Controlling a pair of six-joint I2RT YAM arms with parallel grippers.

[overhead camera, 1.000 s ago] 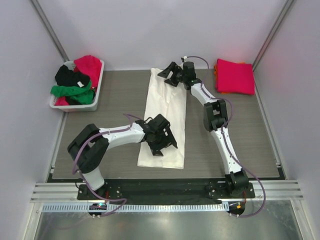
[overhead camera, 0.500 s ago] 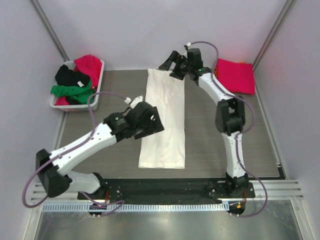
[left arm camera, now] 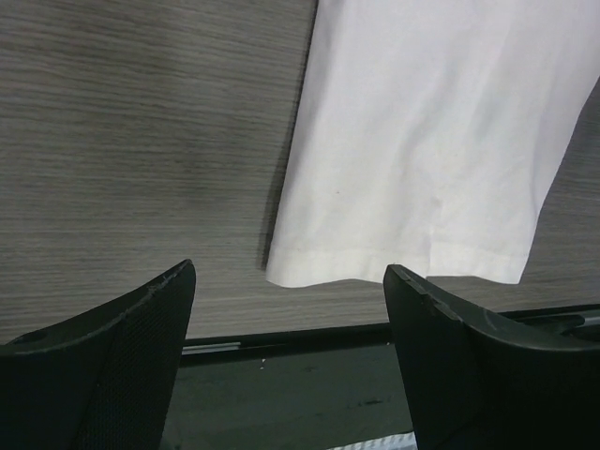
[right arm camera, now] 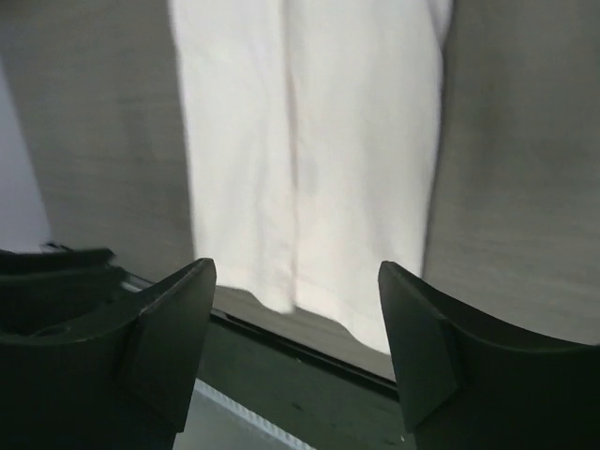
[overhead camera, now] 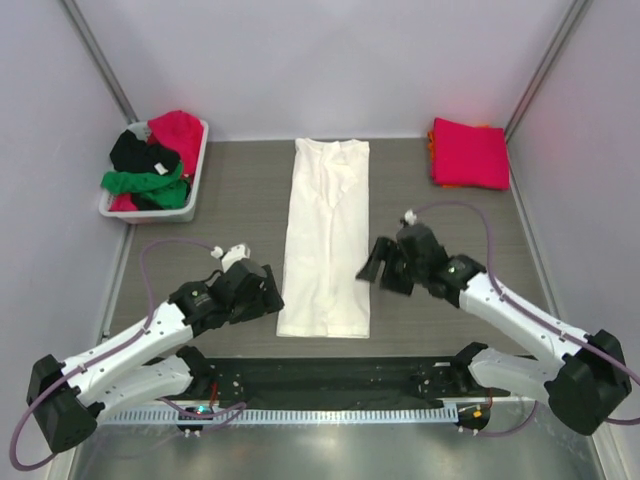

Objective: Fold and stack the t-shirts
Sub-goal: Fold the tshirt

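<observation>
The cream-white strip (overhead camera: 326, 235) should fold over, and its far end should stay in place, when I carry the near hem (overhead camera: 323, 334) outward, because the cloth lies thin and loose.
A cream-white t-shirt (overhead camera: 327, 235) lies folded into a long narrow strip down the middle of the table; its print is hidden. It also shows in the left wrist view (left arm camera: 422, 141) and the right wrist view (right arm camera: 309, 141). My left gripper (overhead camera: 262, 292) is open and empty, just left of the strip's near end. My right gripper (overhead camera: 378, 266) is open and empty, just right of the strip's lower half. A folded magenta-pink t-shirt (overhead camera: 469, 153) lies on an orange one at the back right. Green (overhead camera: 145, 182), black and red t-shirts fill the basket.
A white slotted plastic basket (overhead camera: 182, 202) stands at the back left. A black rail (overhead camera: 330, 378) runs along the table's near edge. Metal frame posts stand at both back corners.
Both arms have pulled back from the shirt. The right gripper left the collar end and came down to the right of the strip. The left gripper moved off the shirt to its lower left.
</observation>
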